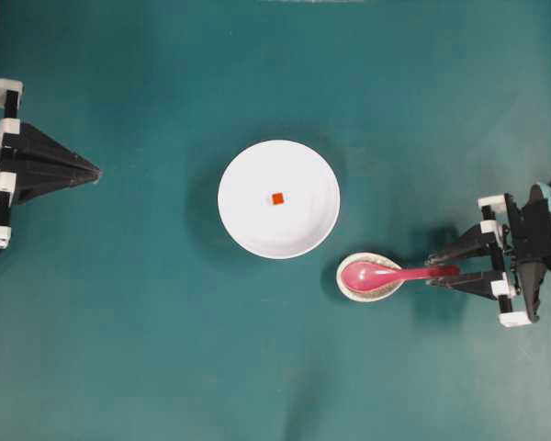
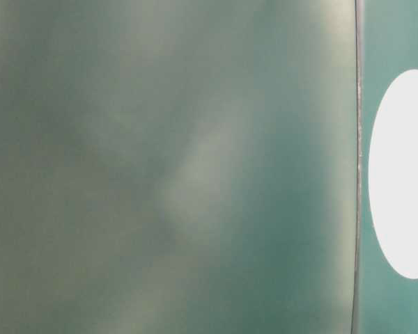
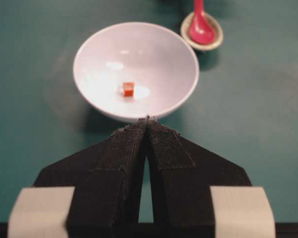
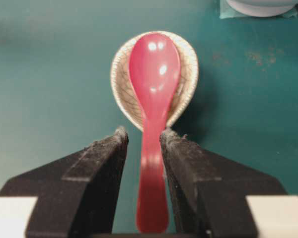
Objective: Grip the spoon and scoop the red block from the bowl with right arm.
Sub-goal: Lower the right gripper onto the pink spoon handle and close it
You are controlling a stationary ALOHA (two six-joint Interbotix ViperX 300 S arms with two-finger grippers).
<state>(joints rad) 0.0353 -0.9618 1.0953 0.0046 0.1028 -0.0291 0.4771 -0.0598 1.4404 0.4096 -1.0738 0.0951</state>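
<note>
I expect the red block [image 1: 277, 198] to slide toward the side of the white bowl when I push the spoon in, because open bottom [image 1: 253, 200] lies all around the block in the bowl.
The pink-red spoon [image 1: 386, 273] lies with its scoop in a small crackle-pattern dish [image 1: 354, 288], handle pointing right. My right gripper [image 1: 433, 271] is open, and its fingers straddle the handle. In the right wrist view the spoon [image 4: 154, 74] runs between the fingertips of the right gripper [image 4: 143, 134], with a gap showing on the left side. The red block [image 1: 277, 198] sits in the middle of the white bowl [image 1: 257, 170]. My left gripper [image 1: 98, 171] stays shut at the far left, pointing at the bowl [image 3: 159, 59] and the block [image 3: 128, 89].
The cream dish [image 4: 121, 74] under the scoop sits just right of and below the bowl on the teal table [image 1: 165, 349]. The table-level view is blurred, showing only green surface and a white shape [image 2: 404, 174] at the right edge.
</note>
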